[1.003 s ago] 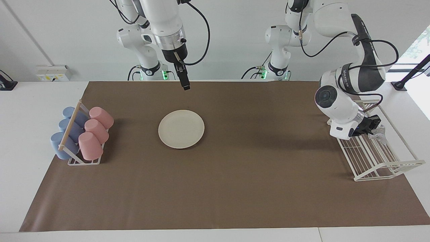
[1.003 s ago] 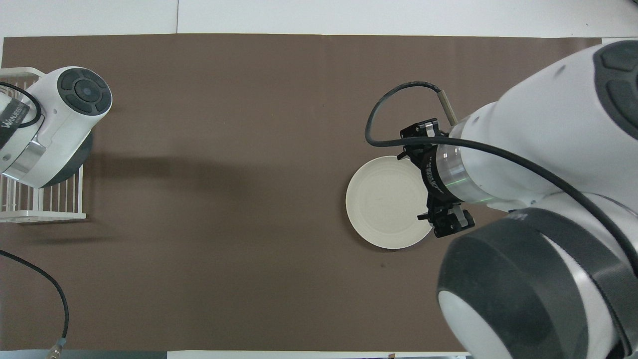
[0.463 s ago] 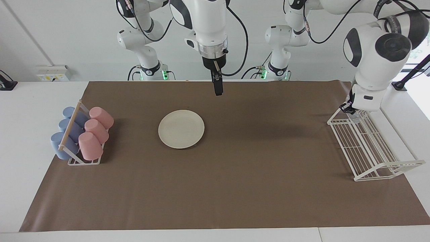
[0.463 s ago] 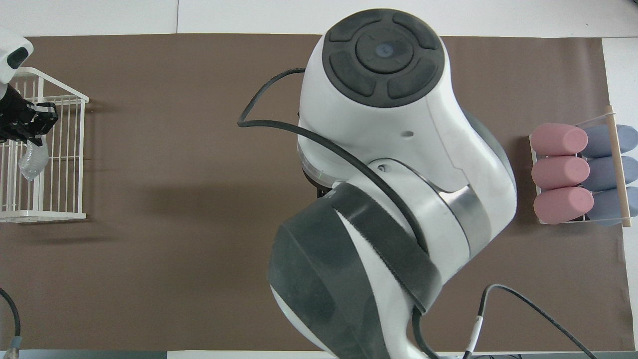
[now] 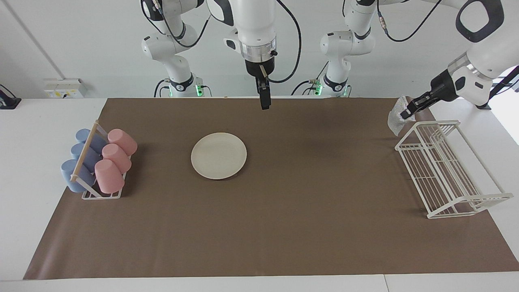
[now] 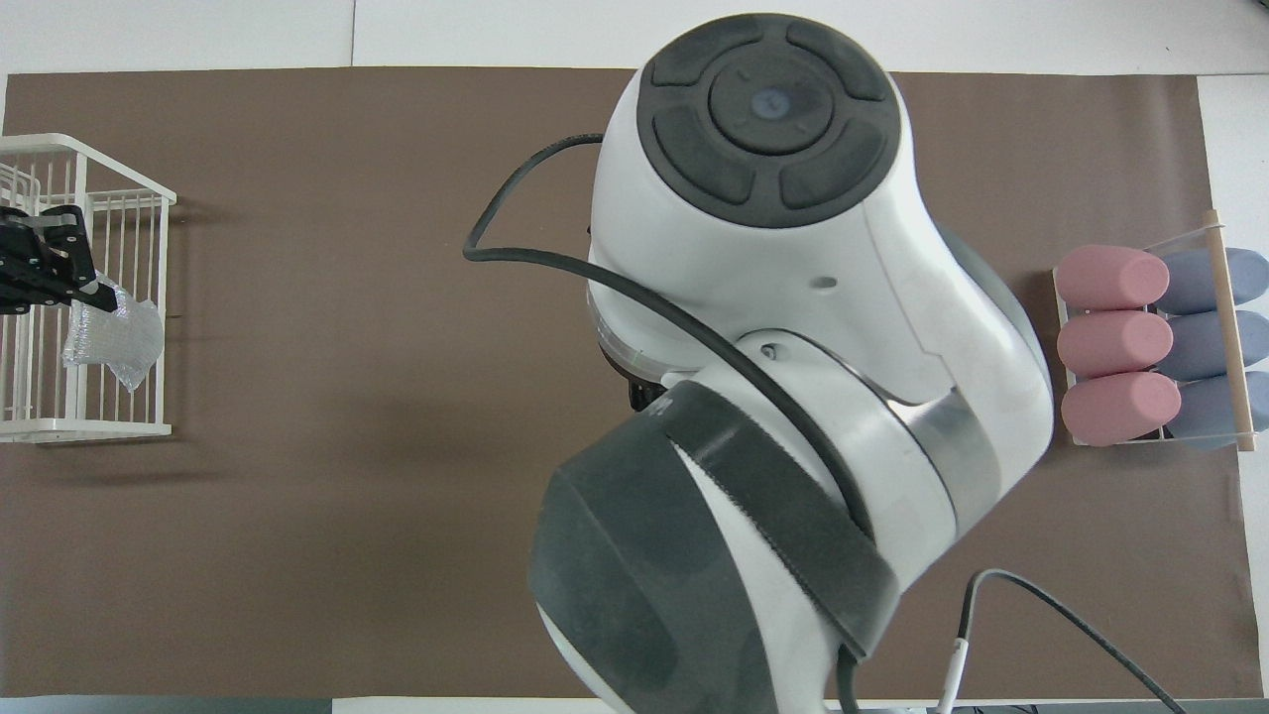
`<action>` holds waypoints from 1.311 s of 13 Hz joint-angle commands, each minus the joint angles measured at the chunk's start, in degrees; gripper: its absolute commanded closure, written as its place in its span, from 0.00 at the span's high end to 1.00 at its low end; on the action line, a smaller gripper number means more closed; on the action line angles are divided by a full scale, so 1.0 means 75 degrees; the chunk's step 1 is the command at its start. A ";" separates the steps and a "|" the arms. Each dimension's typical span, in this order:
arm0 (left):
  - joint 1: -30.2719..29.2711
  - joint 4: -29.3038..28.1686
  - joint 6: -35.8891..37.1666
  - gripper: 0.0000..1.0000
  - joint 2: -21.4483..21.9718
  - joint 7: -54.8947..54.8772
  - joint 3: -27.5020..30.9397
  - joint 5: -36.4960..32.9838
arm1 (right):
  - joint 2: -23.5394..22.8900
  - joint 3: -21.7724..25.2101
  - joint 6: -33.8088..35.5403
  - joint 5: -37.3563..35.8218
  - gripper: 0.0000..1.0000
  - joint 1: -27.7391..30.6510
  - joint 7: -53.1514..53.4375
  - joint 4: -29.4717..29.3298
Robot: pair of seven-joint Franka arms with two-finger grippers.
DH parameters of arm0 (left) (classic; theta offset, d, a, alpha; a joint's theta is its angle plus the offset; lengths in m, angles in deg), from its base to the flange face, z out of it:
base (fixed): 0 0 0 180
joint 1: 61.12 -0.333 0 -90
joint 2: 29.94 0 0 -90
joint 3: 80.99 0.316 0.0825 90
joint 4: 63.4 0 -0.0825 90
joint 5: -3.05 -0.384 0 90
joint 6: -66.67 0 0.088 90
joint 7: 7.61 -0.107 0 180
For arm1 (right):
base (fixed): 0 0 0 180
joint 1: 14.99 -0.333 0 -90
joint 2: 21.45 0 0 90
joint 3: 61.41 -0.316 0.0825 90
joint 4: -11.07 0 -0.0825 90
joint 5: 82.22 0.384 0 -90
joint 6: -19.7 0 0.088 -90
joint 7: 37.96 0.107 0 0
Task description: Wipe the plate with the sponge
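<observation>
I expect the wrinkly sponge (image 6: 120, 337) to spread out wide from my right gripper when I carry it, because it flares from my left gripper's pinch (image 6: 105, 294).
The cream-white plate (image 5: 219, 155) lies flat on the brown mat, toward the right arm's end; in the overhead view the right arm hides it. The silvery wrinkly sponge (image 5: 395, 118) (image 6: 109, 335) hangs in the air over the robots' end of the white wire rack (image 5: 448, 174). My left gripper (image 5: 406, 114) (image 6: 91, 291) is shut on its top. My right gripper (image 5: 265, 106) points straight down over the middle of the mat, raised well above it, open and holding nothing.
The wire rack (image 6: 59, 428) stands at the left arm's end of the mat. A small stand with pink cups (image 5: 115, 160) (image 6: 1115, 342) and blue cups (image 5: 81, 160) on their sides sits at the right arm's end. Brown mat (image 5: 308, 211) covers the table.
My left gripper has risen out of the wire rack with the sponge in it. My right gripper has shifted toward the left arm's end and now hangs still.
</observation>
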 commanded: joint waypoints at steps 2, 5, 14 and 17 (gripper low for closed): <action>-0.0118 -0.1711 -0.0289 0.00 0.0912 -0.0162 -0.0031 0.1604 | 0.0097 -0.0014 0.0143 0.0056 1.00 -0.0033 0.0073 0.0097; -0.0036 -0.3645 -0.1494 0.00 0.1849 -0.0279 -0.0043 0.3138 | 0.0109 -0.0026 0.0119 0.0091 1.00 -0.0221 0.0120 0.0097; 0.0678 -0.7176 -0.2951 0.00 0.3270 -0.2597 -0.0090 0.7230 | 0.0799 -0.0038 -0.1916 0.0918 1.00 -0.0690 0.0858 0.1700; 0.0830 -0.7902 -0.2753 0.00 0.3282 -0.4165 -0.0101 0.7677 | 0.0999 -0.0038 -0.2318 0.1239 1.00 -0.0713 0.0870 0.2158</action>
